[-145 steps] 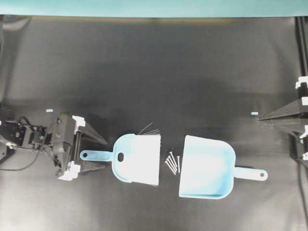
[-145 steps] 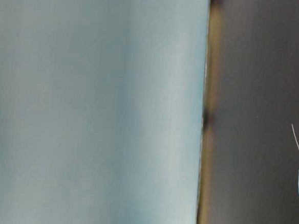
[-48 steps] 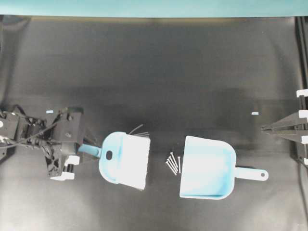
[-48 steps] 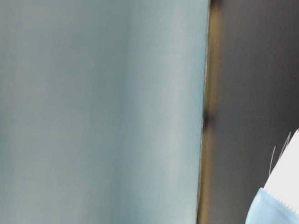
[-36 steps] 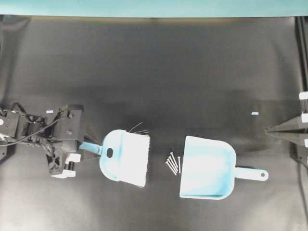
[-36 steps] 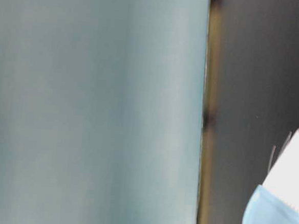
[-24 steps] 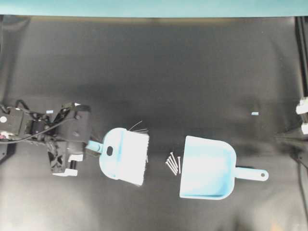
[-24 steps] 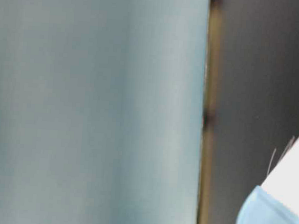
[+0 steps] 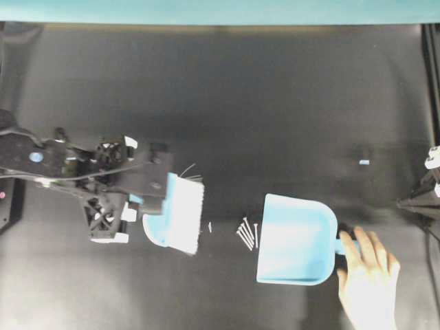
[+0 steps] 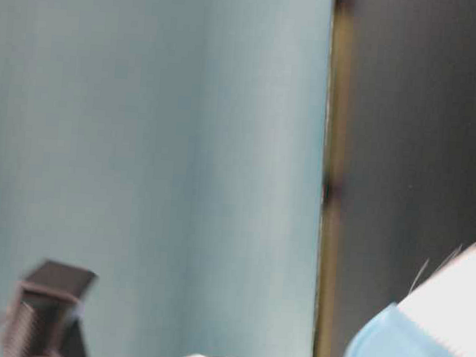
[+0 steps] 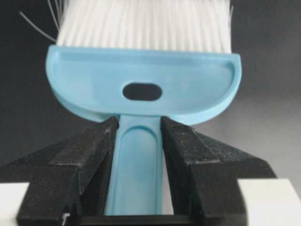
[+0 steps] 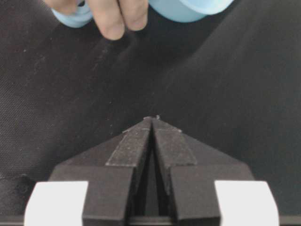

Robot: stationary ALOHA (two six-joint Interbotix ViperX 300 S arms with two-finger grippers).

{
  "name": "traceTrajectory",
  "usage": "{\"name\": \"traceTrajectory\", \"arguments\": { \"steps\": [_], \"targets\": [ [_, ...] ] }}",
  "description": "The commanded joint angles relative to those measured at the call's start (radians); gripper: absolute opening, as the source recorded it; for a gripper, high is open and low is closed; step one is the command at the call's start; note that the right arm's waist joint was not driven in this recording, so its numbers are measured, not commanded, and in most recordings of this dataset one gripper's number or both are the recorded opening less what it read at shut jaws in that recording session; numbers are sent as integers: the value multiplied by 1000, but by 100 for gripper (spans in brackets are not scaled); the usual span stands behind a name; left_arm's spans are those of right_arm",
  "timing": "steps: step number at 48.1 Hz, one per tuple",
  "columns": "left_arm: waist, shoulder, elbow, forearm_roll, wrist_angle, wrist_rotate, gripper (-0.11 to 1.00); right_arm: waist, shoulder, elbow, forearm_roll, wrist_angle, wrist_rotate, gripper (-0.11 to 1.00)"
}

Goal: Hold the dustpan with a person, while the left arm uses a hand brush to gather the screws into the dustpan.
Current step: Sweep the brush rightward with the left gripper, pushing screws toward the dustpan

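Observation:
The screws (image 9: 246,234) lie just off the dustpan's opening and the hand brush is clear behind them, so next my left gripper sweeps them forward into the dustpan (image 9: 295,240).
My left gripper (image 11: 138,123) is shut on the handle of the light blue hand brush (image 11: 141,84), white bristles (image 11: 146,23) pointing away. From overhead the left arm (image 9: 82,168) carries the hand brush (image 9: 175,216) left of the screws (image 9: 247,234), apart from them. The screws lie in a small cluster just off the open mouth of the dustpan (image 9: 295,237). The person's hand (image 9: 368,278) rests its fingers on the dustpan's handle at the lower right. My right gripper (image 12: 151,118) is shut and empty, back from the person's fingers (image 12: 117,19).
A small pale sliver (image 9: 210,227) lies between the brush and the screws. A bit of blue tape (image 9: 364,162) marks the black mat at the right. The teal wall (image 10: 150,156) runs along the table's far edge. My right gripper (image 9: 412,203) sits at the right edge.
The left arm has lifted the brush, which now stands more on edge. A hand has come in and taken the dustpan's handle. The right arm drew back toward the right edge.

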Motion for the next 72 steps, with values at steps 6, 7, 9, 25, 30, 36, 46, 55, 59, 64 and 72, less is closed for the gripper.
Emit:
{"name": "traceTrajectory", "arguments": {
  "steps": [6, 7, 9, 25, 30, 36, 46, 55, 59, 64, 72],
  "targets": [
    [9, -6, -149, 3, 195, 14, 31, 0, 6, 14, -14, 49, -77, 0],
    [9, -5, -156, 3, 215, 20, 31, 0, 6, 14, -14, 49, -77, 0],
    [9, 2, -173, 2, 253, 31, 31, 0, 6, 15, -14, 51, -77, 0],
    [17, 147, -383, 3, 574, 143, 31, 0, 5, 15, -14, 51, -77, 0],
    [23, 207, -460, 3, 626, 173, 31, 0, 5, 15, -14, 51, -77, 0],
    [25, 293, -546, 3, 660, 219, 31, 0, 3, 14, -14, 51, -77, 0],
    [6, 419, -647, 3, 684, 245, 31, 0, 3, 14, -14, 51, -77, 0],
    [6, 448, -660, 3, 618, 247, 31, 0, 3, 15, -14, 51, -77, 0],
    [8, 453, -663, 3, 574, 247, 31, 0, 3, 14, -14, 51, -77, 0],
    [8, 466, -673, 3, 557, 249, 31, 0, 2, 14, -14, 51, -77, 0],
    [5, 482, -696, 3, 558, 250, 31, 0, 3, 14, -14, 51, -77, 0]
  ]
}}
